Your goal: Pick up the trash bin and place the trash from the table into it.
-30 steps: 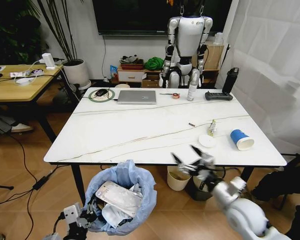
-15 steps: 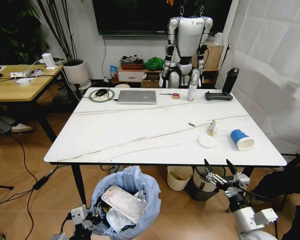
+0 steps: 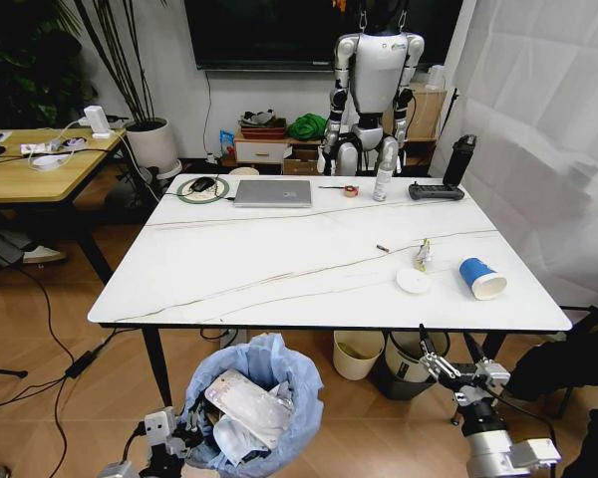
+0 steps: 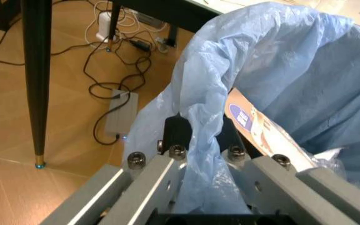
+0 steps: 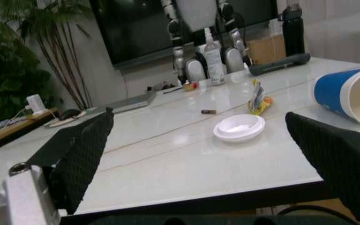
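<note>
I expect the blue-and-white paper cup (image 3: 482, 279) to lie sideways on top when I drop it in, because flattened cardboard (image 3: 247, 406) lies across the inside of the trash bin.
The trash bin (image 3: 251, 403), a dark bin lined with a puffy light-blue bag, hangs low in front of the table (image 3: 279, 259); flattened cardboard (image 4: 255, 129) and crumpled paper lie inside. My left gripper (image 3: 187, 426) is shut on the bag-covered rim (image 4: 198, 154). My right gripper (image 3: 445, 339) is open and holds nothing, just below the table's front edge at the right. Its wrist view looks across the tabletop at the trash: a blue-and-white paper cup (image 5: 348, 93) on its side, a white lid (image 5: 239, 127), a wrapper (image 5: 258, 101) and a small dark scrap (image 5: 209, 111).
At the table's far side lie a silver laptop (image 3: 272, 192), a black remote-like device (image 3: 436, 191) and a dark bottle (image 3: 458, 159). A cream bin (image 3: 356, 355) and a grey bin (image 3: 407, 366) stand under the table. A wooden desk (image 3: 40, 169) is at the left.
My right gripper has swung right and drawn back lower, away from the table's front edge. The bin in my left gripper has shifted slightly right.
</note>
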{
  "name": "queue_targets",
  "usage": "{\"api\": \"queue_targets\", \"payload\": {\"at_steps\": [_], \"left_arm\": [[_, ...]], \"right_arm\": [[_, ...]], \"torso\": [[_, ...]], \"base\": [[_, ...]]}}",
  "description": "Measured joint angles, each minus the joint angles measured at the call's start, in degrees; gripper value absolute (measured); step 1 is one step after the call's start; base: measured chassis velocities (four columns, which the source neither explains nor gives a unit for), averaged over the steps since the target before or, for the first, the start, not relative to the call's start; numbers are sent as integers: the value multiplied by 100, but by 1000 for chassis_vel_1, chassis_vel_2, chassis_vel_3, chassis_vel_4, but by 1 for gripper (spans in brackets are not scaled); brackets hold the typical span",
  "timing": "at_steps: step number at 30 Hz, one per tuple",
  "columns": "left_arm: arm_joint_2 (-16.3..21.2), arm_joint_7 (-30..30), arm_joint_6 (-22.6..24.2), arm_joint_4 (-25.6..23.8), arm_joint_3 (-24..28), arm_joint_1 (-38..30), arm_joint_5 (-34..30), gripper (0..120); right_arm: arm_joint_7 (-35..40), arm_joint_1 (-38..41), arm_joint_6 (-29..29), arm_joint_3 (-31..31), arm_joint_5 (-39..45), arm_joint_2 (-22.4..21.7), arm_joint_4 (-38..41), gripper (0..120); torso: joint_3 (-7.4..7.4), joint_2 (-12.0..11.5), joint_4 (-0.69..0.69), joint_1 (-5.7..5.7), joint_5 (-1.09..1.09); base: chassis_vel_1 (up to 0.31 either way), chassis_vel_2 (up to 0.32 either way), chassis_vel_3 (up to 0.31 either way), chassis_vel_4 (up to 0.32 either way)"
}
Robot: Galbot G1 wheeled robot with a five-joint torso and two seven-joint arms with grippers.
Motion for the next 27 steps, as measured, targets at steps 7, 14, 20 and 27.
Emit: {"api": "queue_targets", "payload": {"at_steps": [7, 14, 20, 27], "left_arm": [[12, 1, -3, 2, 0, 16, -5, 0], [-30, 1, -3, -12, 3, 21, 1, 0], [-79, 1, -3, -24, 15, 26, 21, 0], [-108, 1, -7, -32, 15, 37, 34, 0]], "right_arm": [[-34, 25, 24, -6, 20, 11, -19, 100], [-37, 48, 47, 9, 85, -33, -41, 100], [-38, 59, 59, 23, 124, -73, -48, 100], [-39, 72, 73, 17, 129, -89, -75, 100]], "torso": [[0, 0, 0, 0, 0], [0, 0, 0, 0, 0], [0, 0, -1, 0, 1], [0, -1, 0, 0, 2]], "base": [[0, 0, 0, 0], [-18, -18, 19, 15], [-94, -99, 86, 93], [-99, -86, 84, 93]]}}
